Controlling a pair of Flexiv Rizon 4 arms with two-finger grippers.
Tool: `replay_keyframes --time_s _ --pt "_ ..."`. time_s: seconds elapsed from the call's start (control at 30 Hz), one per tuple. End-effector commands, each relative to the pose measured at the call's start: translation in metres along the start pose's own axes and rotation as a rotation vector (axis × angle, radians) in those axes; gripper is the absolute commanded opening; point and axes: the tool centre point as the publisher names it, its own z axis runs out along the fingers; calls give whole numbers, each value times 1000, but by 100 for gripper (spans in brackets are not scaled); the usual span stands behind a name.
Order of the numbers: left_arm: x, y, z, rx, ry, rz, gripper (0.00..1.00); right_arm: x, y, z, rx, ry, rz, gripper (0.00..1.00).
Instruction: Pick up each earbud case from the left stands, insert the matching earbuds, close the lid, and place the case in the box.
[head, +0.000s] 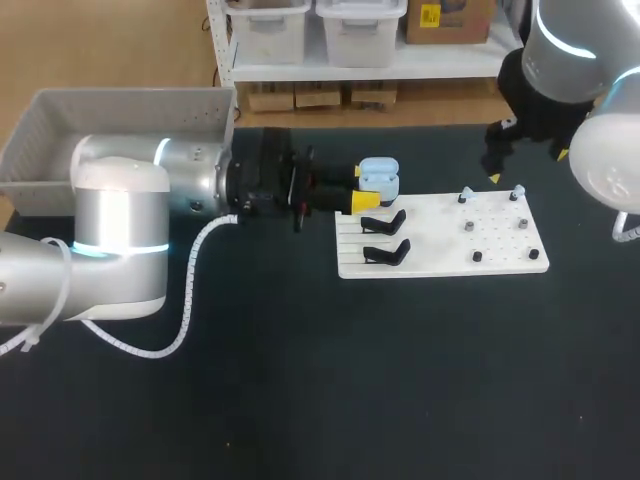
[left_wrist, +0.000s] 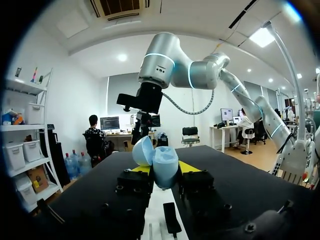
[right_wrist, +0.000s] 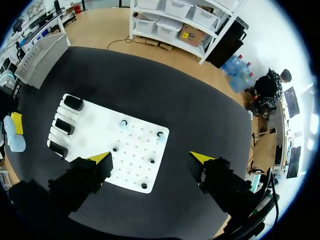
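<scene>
The earbud at the board's corner (head: 519, 190) sits on a black peg (head: 513, 197). The earbud will come off when I lift it, and the peg will stay behind.
My left gripper (head: 366, 188) is shut on a light blue earbud case (head: 378, 176) and holds it, lid open, above the left end of the white board (head: 440, 262). In the left wrist view the case (left_wrist: 163, 166) stands between the yellow fingertips (left_wrist: 187, 166). Two light blue earbuds (head: 465, 195) (head: 517, 190) sit on pegs along the board's far edge. Three black stands (head: 385, 222) (head: 386, 252) are bare. My right gripper (head: 527, 165) hangs open high over the board's far right; below it lie the board (right_wrist: 100, 150) and both earbuds (right_wrist: 123, 123) (right_wrist: 160, 136).
A grey box (head: 120, 110) stands at the table's far left behind my left arm, also seen as the box (right_wrist: 42, 52) in the right wrist view. Several small dark pegs (head: 468, 227) dot the board's right half. Dark table top spreads in front of the board.
</scene>
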Motion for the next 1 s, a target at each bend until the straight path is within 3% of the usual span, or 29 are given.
replay_keyframes --time_s 0.03,0.27,0.7,1.0 --pt "1 -1 0 -4 -2 3 0 1 0 0 4 -4 2 100" --pt "1 -1 0 -4 -2 3 0 -1 2 2 0 -3 0 100" --pt "1 -1 0 -4 -2 3 0 -5 7 27 22 93 -57 100" --pt "1 -1 0 -4 -2 3 0 -4 -7 47 0 142 -95 99"
